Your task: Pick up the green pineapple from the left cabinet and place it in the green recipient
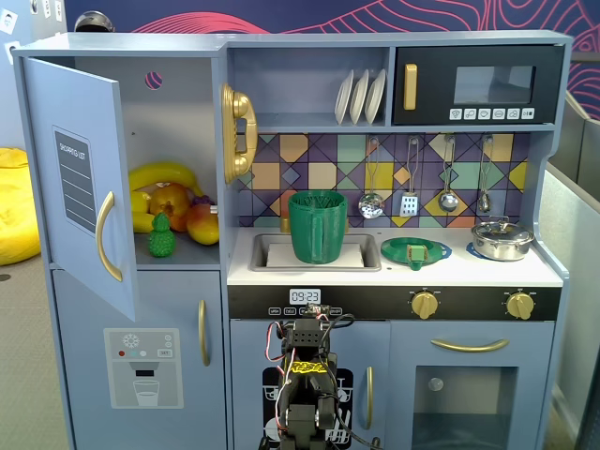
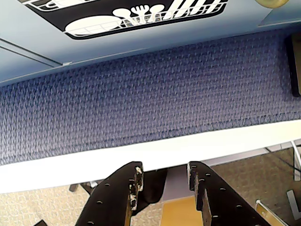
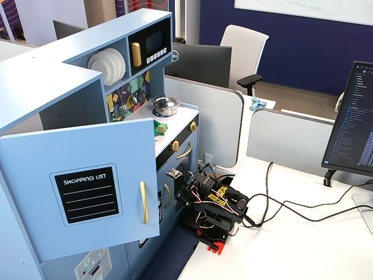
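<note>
The green recipient's sides (image 1: 318,230) are taller than the green pineapple (image 1: 161,236), so the pineapple will sink fully out of sight below the recipient's rim when I put it inside.
The green pineapple (image 1: 161,236) stands upright at the front of the shelf in the left cabinet (image 1: 173,141), whose door (image 1: 77,178) is swung open. The dark-green ribbed recipient (image 1: 319,226) stands in the sink. My arm (image 1: 305,380) is folded low in front of the kitchen, far below both. In the wrist view my gripper (image 2: 164,170) is open and empty, looking down at the white table edge (image 2: 141,153) and blue carpet. In a fixed view from the side the arm (image 3: 213,204) sits on the white table, and the open door (image 3: 87,186) hides the pineapple.
Yellow bananas (image 1: 164,175) and orange-red fruits (image 1: 174,202) lie behind the pineapple. A flat green plate (image 1: 415,250) and a metal pot (image 1: 502,239) sit on the counter. A gold phone (image 1: 239,131) hangs beside the cabinet. Cables (image 3: 280,204) and a monitor (image 3: 355,125) are on the table.
</note>
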Controlling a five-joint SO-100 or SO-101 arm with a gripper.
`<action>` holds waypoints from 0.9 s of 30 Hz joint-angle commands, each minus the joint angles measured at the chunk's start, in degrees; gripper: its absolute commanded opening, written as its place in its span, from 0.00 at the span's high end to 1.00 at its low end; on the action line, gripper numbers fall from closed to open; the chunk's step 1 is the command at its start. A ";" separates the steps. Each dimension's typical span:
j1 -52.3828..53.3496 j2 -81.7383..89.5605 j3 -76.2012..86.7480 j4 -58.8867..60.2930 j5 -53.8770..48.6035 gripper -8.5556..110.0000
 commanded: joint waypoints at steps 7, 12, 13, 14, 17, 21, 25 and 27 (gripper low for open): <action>2.72 -0.35 0.44 10.55 -0.79 0.93; 2.37 -0.35 0.44 10.55 -2.29 0.93; 1.85 -0.35 0.44 10.46 -3.16 0.93; 1.14 -0.35 0.44 10.28 -4.13 0.93; -4.04 -0.35 0.44 7.21 -12.57 0.93; -15.03 -1.58 0.35 -7.73 -14.15 0.93; -24.35 -2.99 -1.67 -32.78 -6.86 0.93; -28.56 -4.04 -3.34 -43.95 -9.49 0.93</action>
